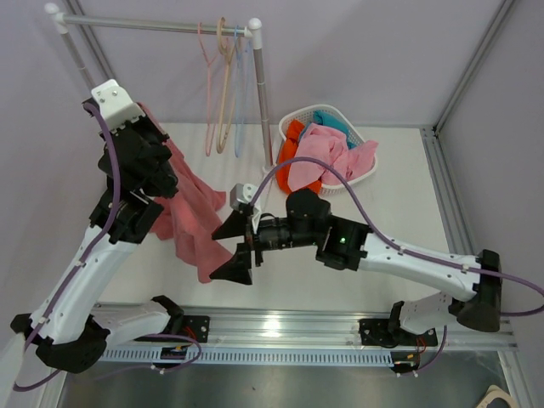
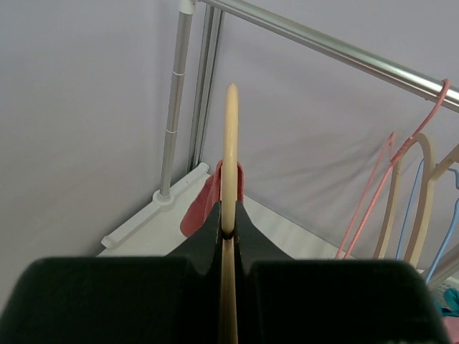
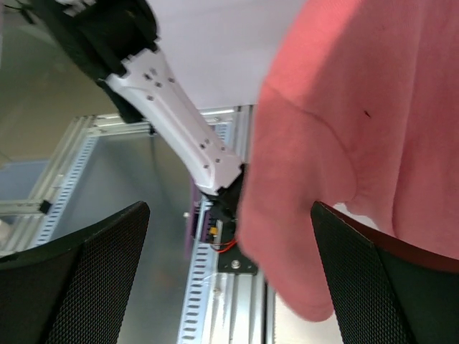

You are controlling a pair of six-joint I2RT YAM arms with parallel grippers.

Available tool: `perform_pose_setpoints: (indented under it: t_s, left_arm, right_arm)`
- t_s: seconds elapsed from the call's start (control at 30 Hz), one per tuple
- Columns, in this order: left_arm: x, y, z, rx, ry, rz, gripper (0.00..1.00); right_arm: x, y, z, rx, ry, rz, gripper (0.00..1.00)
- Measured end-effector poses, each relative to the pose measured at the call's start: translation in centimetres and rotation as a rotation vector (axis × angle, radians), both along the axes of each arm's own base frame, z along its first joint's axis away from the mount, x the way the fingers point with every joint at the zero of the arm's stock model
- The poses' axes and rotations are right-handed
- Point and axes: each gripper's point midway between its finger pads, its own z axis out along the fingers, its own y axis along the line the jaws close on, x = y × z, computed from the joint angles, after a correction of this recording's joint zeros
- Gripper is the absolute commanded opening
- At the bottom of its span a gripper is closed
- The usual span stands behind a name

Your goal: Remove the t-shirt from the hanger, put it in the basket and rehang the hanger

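Note:
My right gripper's open fingers have the t-shirt [image 1: 194, 223] hanging loose between them. That gripper should pinch the t-shirt's lower edge [image 1: 211, 257] before my left gripper pulls the hanger out.
The pink-red t-shirt [image 1: 194, 214] hangs from a cream hanger [image 2: 231, 136] held up at the left of the table. My left gripper [image 2: 228, 231] is shut on that hanger, whose hook sticks up between the fingers, with a bit of t-shirt [image 2: 197, 211] below it. In the top view the left gripper [image 1: 144, 140] hides the hanger. My right gripper [image 1: 239, 247] stands wide open at the t-shirt's lower edge. In the right wrist view the t-shirt [image 3: 358, 129] hangs between the open fingers [image 3: 86, 272], closer to the right one, and is not pinched.
A clothes rail [image 1: 161, 25] at the back carries several empty hangers [image 1: 223, 85]. A white basket [image 1: 316, 110] of pink and orange clothes stands at the back right. The aluminium base rail [image 1: 297, 327] runs along the near edge. The left arm's white link [image 3: 172, 122] crosses the right wrist view.

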Motion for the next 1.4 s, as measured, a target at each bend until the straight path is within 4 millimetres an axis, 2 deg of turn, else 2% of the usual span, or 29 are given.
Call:
perform_pose_setpoints:
  t_s: [0.17, 0.2, 0.23, 0.3, 0.33, 0.4, 0.53, 0.63, 0.77, 0.83, 0.93, 1.03, 1.13, 1.2, 1.3, 1.4]
  left_arm:
    - [-0.5, -0.1, 0.0, -0.008, -0.011, -0.006, 0.01]
    - [-0.6, 0.0, -0.1, -0.008, -0.011, -0.007, 0.01]
    - [-0.8, 0.1, -0.2, -0.009, -0.012, -0.008, 0.01]
    - [-1.1, 0.3, -0.4, -0.012, -0.016, -0.009, 0.01]
    - [-1.3, 0.4, -0.4, -0.013, -0.021, -0.009, 0.01]
    - [-1.4, 0.5, 0.0, -0.016, -0.037, -0.006, 0.01]
    - [-0.8, 0.1, 0.6, -0.012, -0.059, -0.004, 0.01]
    - [0.4, -0.3, 0.4, -0.004, -0.061, 0.003, 0.01]
    - [3.8, 0.0, -0.5, 0.031, -0.014, 0.053, 0.01]
    - [5.8, 0.1, -0.9, 0.045, 0.011, 0.072, 0.01]
    - [8.1, 0.3, -1.0, 0.053, 0.04, 0.084, 0.01]
    - [9.5, 0.3, -0.2, 0.055, 0.061, 0.08, 0.01]
    - [9.7, -0.1, 0.7, 0.051, 0.092, 0.052, 0.01]
    - [9.4, -0.6, 0.8, 0.021, 0.097, 0.005, 0.01]
    - [7.1, -1.7, 0.0, -0.05, 0.112, -0.094, 0.01]
    - [2.5, -3.5, -2.3, -0.12, 0.139, -0.239, 0.01]
  right_arm:
    - [2.3, 3.1, -3.2, -0.031, -0.025, -0.068, 0.99]
    - [2.7, 3.4, -3.6, -0.036, -0.027, -0.081, 0.89]
    - [3.0, 3.8, -4.0, -0.038, -0.032, -0.089, 0.73]
    - [3.3, 4.5, -4.6, -0.046, -0.034, -0.095, 0.17]
    - [3.3, 4.9, -4.6, -0.049, -0.029, -0.092, 0.16]
    - [3.3, 5.6, -4.7, -0.056, -0.018, -0.094, 0.0]
    - [1.7, 5.6, -4.8, -0.07, -0.018, -0.086, 0.0]
    - [-0.3, 3.8, -5.6, -0.098, -0.011, -0.088, 0.0]
    - [-4.1, 0.3, -6.8, -0.133, 0.014, -0.092, 0.0]
    - [-5.9, -1.4, -8.1, -0.163, 0.033, -0.089, 0.0]
    - [-7.1, -2.9, -10.5, -0.204, 0.067, -0.116, 0.0]
    - [-5.8, -3.4, -13.2, -0.233, 0.109, -0.205, 0.0]
    - [-4.2, -3.3, -15.3, -0.261, 0.13, -0.276, 0.0]
    - [-2.4, -2.8, -16.0, -0.281, 0.14, -0.317, 0.0]
    - [1.6, -1.6, -16.2, -0.315, 0.158, -0.376, 0.0]
    - [6.1, -0.2, -14.7, -0.31, 0.168, -0.434, 0.0]
